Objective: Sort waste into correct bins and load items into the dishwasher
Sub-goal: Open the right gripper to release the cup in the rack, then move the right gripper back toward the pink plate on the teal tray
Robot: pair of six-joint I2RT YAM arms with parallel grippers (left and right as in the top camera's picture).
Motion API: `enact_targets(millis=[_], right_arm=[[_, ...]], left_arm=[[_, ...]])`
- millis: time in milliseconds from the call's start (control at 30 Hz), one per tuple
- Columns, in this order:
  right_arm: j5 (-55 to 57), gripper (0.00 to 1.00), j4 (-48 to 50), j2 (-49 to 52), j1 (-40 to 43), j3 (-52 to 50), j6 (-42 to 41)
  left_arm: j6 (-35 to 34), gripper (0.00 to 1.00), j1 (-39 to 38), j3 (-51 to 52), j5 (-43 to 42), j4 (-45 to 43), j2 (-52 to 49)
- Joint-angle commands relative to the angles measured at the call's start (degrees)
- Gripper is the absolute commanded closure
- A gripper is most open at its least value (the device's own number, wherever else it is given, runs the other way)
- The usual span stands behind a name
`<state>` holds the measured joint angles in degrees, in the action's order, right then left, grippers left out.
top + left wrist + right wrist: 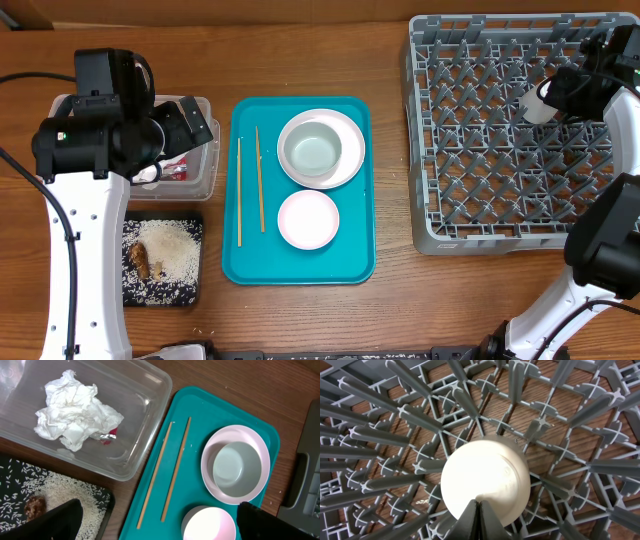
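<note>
The grey rack point(490, 175) is too far away from the teal tray, so my right gripper should leave the cup on the pegs and first pull the rack's edge point(414, 135) closer.
My right gripper point(479, 508) is shut and empty, its tips against the upturned base of a small white cup point(485, 477), which rests among the pegs of the grey dishwasher rack point(455, 150) near its back right. My left gripper point(160, 530) is open and holds nothing; it hovers between the clear tub point(145, 435) and the teal tray point(150, 510). In the tub lie a crumpled white napkin point(75, 410) and a red wrapper point(111, 434). Rice point(170, 250) and a brown scrap point(140, 260) lie on the black tray point(192, 290). Chopsticks point(250, 185), a plate point(350, 130) carrying a bowl point(312, 152), and a second bowl point(308, 219) sit on the teal tray.
The teal tray point(355, 260) lies mid-table, between the bins on the left and the rack on the right. Wooden tabletop point(300, 320) shows along the front edge. The left arm's body point(95, 140) hangs over the clear tub.
</note>
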<state>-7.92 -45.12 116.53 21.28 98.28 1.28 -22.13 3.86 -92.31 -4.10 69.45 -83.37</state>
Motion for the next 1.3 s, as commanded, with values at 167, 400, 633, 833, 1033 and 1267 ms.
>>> enact_targets(millis=[167, 400, 633, 833, 1033, 1267], right_arm=[[0.07, 0.96, -6.95, -2.89, 0.15, 7.78, 0.00], [-2.62, 0.96, -7.06, -10.23, 0.07, 10.23, 0.00], [-2.45, 0.96, -3.89, -8.11, 0.07, 6.78, 0.02], [-1.99, 0.96, -1.90, -0.70, 0.07, 3.65, 0.02], [-2.03, 0.96, -3.02, 6.01, 0.07, 3.56, 0.02], [-2.25, 0.96, -5.42, 3.58, 0.07, 6.95, 0.00]], left_arm=[[-0.37, 0.00, -0.13, -0.83, 0.02, -0.04, 0.13], [-0.37, 0.00, -0.13, -0.83, 0.04, -0.02, 0.13], [-0.37, 0.00, -0.13, -0.83, 0.02, -0.02, 0.13], [-0.37, 0.00, -0.13, -0.83, 0.02, -0.04, 0.13], [-0.37, 0.00, -0.13, -0.83, 0.02, -0.02, 0.13], [-0.37, 0.00, -0.13, -0.83, 0.02, -0.02, 0.13]])
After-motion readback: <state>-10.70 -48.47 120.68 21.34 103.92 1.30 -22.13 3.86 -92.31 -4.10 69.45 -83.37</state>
